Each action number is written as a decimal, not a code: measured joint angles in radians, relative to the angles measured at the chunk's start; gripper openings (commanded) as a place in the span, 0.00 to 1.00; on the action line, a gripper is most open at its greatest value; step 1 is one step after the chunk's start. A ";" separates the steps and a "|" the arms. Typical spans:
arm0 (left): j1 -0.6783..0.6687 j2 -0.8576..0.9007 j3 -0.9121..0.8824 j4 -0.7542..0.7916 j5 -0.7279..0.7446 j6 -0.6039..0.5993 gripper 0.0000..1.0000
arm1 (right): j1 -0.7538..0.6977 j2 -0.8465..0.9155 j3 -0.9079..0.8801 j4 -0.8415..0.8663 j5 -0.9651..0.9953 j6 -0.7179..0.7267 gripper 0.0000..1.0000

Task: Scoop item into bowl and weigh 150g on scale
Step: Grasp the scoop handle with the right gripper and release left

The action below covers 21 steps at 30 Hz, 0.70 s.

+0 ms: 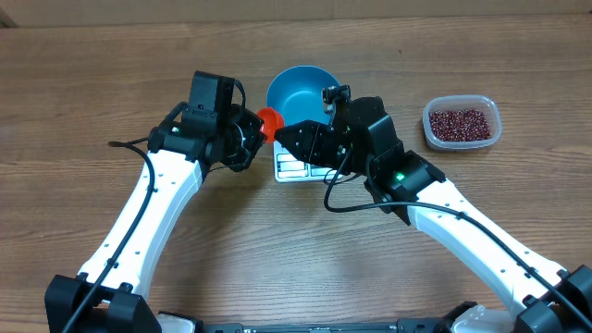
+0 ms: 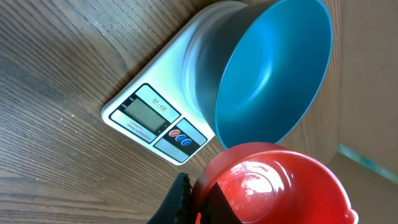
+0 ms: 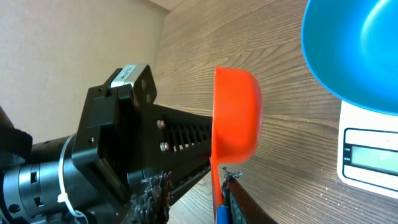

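The red scoop (image 1: 269, 121) is in my left gripper, far from the beans' tub, so my right gripper should take its handle to free my left gripper for the scale's buttons (image 2: 180, 137).
A red scoop (image 1: 268, 119) hangs just left of the teal-blue bowl (image 1: 298, 91), which stands on the white scale (image 1: 294, 168). My left gripper (image 1: 254, 129) is shut on the scoop (image 2: 273, 183) by the rim of its cup. From the other side, my right gripper (image 3: 193, 180) straddles the scoop's handle (image 3: 216, 186). One finger (image 3: 233, 199) touches the handle, while the other finger (image 3: 152, 199) stands apart with a gap. The scoop (image 3: 236, 115) looks empty, and so does the bowl (image 2: 273, 74). The beans (image 1: 460, 122) lie in a clear tub at the far right.
The clear plastic tub (image 1: 493, 125) sits on the wooden table to the right of my right arm. The scale's display panel (image 2: 155, 115) faces the front. Both arms leave the space in front of the scale clear.
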 measured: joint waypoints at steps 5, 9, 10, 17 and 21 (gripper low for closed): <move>-0.001 0.000 0.000 0.002 0.000 0.000 0.04 | 0.008 0.000 0.000 -0.001 0.023 0.000 0.24; -0.013 0.000 0.000 0.003 -0.001 0.000 0.04 | 0.013 0.000 0.000 -0.005 0.042 0.001 0.20; -0.015 0.000 0.000 0.003 -0.001 0.000 0.04 | 0.014 0.000 0.000 -0.005 0.043 -0.001 0.19; -0.019 0.000 0.000 0.008 0.004 0.000 0.04 | 0.014 0.000 0.000 -0.011 0.061 0.003 0.04; -0.019 0.000 0.000 0.011 0.006 0.000 0.14 | 0.014 0.001 0.000 -0.017 0.075 0.001 0.04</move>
